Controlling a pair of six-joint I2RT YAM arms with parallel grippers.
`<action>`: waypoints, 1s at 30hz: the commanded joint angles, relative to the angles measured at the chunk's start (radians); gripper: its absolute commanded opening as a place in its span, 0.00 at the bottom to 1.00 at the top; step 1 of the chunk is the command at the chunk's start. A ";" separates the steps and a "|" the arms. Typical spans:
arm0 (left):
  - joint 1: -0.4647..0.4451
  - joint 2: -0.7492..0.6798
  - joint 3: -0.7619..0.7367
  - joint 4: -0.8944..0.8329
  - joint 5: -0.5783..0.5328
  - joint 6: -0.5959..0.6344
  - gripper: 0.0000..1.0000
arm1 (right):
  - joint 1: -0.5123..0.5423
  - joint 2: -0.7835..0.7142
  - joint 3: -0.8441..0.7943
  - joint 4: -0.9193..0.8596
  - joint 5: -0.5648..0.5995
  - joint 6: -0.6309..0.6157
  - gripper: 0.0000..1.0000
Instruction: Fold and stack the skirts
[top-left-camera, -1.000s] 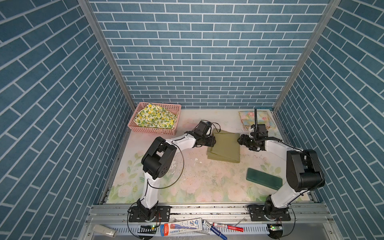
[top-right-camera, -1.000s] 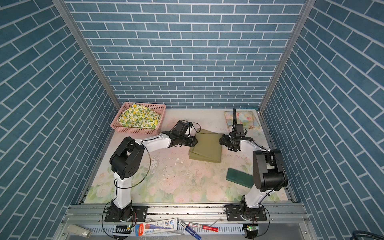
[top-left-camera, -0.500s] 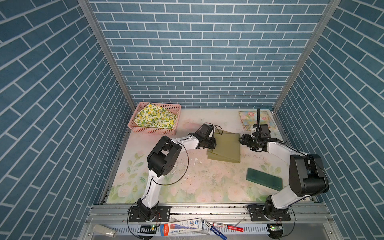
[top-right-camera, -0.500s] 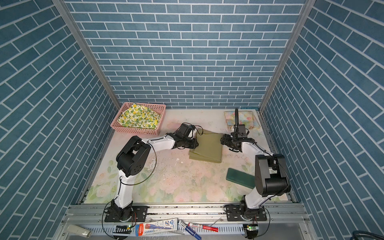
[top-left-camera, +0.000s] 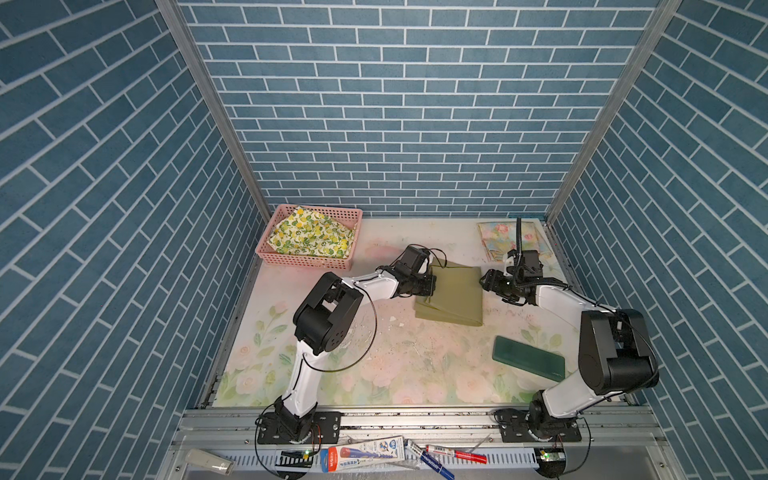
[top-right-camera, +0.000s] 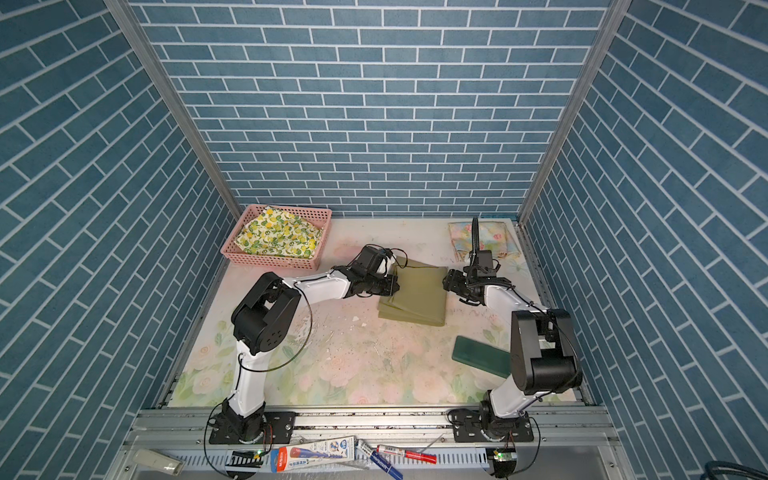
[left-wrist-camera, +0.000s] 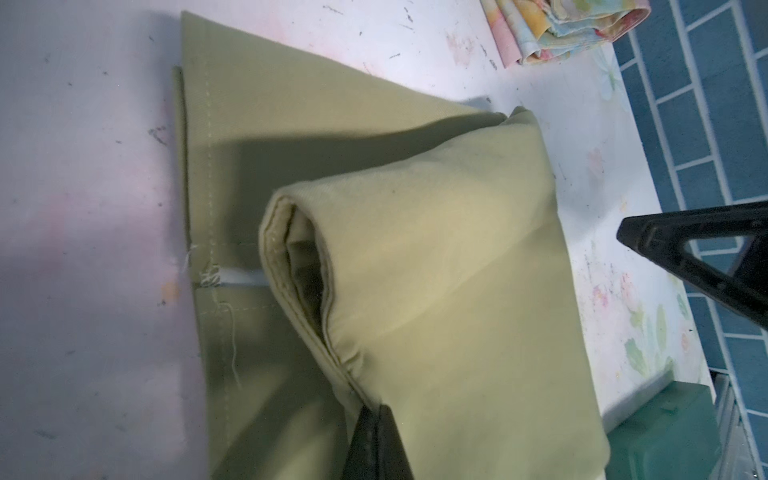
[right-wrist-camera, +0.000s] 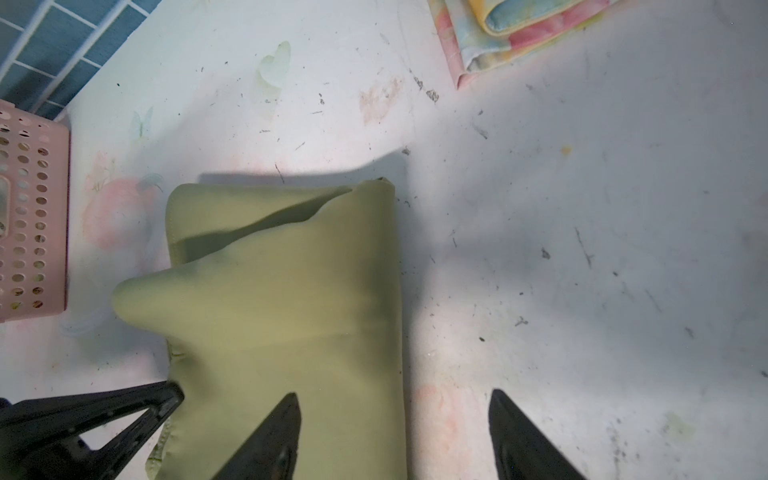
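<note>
My left gripper should pull the olive green skirt's upper fold (left-wrist-camera: 300, 240), which bulges short of the lower layer's hem, back out until it lies flat and reaches that hem (left-wrist-camera: 204, 352).
The olive green skirt (top-left-camera: 455, 295) (top-right-camera: 417, 295) lies folded mid-table. My left gripper (top-left-camera: 432, 284) (top-right-camera: 395, 286) (left-wrist-camera: 376, 409) is shut on its left edge, and the pinched layers (left-wrist-camera: 436, 270) bulge up off the table. My right gripper (top-left-camera: 486, 282) (top-right-camera: 448, 283) (right-wrist-camera: 393, 395) is open at the skirt's right edge (right-wrist-camera: 291, 299), one finger over the cloth and one over bare table. The pastel floral skirt (top-left-camera: 509, 241) (top-right-camera: 484, 239) (right-wrist-camera: 511, 37) lies folded at the back right. The lemon skirt (top-left-camera: 311, 237) (top-right-camera: 278, 237) sits in the basket.
The pink perforated basket (top-left-camera: 305, 261) (top-right-camera: 270, 259) (right-wrist-camera: 33, 208) stands at the back left corner. A dark green flat block (top-left-camera: 528, 357) (top-right-camera: 482, 356) (left-wrist-camera: 665, 432) lies front right, near the right arm's base. Pens and a tube lie on the front rail (top-left-camera: 374, 451).
My left gripper has closed on the olive skirt's left edge and raised it slightly. The right gripper has hardly moved and stays open.
</note>
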 joint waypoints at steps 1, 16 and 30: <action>0.001 -0.068 -0.020 0.043 0.032 -0.022 0.00 | -0.006 -0.040 -0.022 -0.023 0.013 0.001 0.71; 0.051 -0.151 -0.103 0.123 0.090 -0.083 0.00 | -0.013 -0.057 -0.018 -0.046 0.035 -0.010 0.71; 0.133 -0.057 -0.238 0.234 0.088 -0.089 0.00 | -0.013 -0.035 -0.017 -0.038 0.016 -0.002 0.71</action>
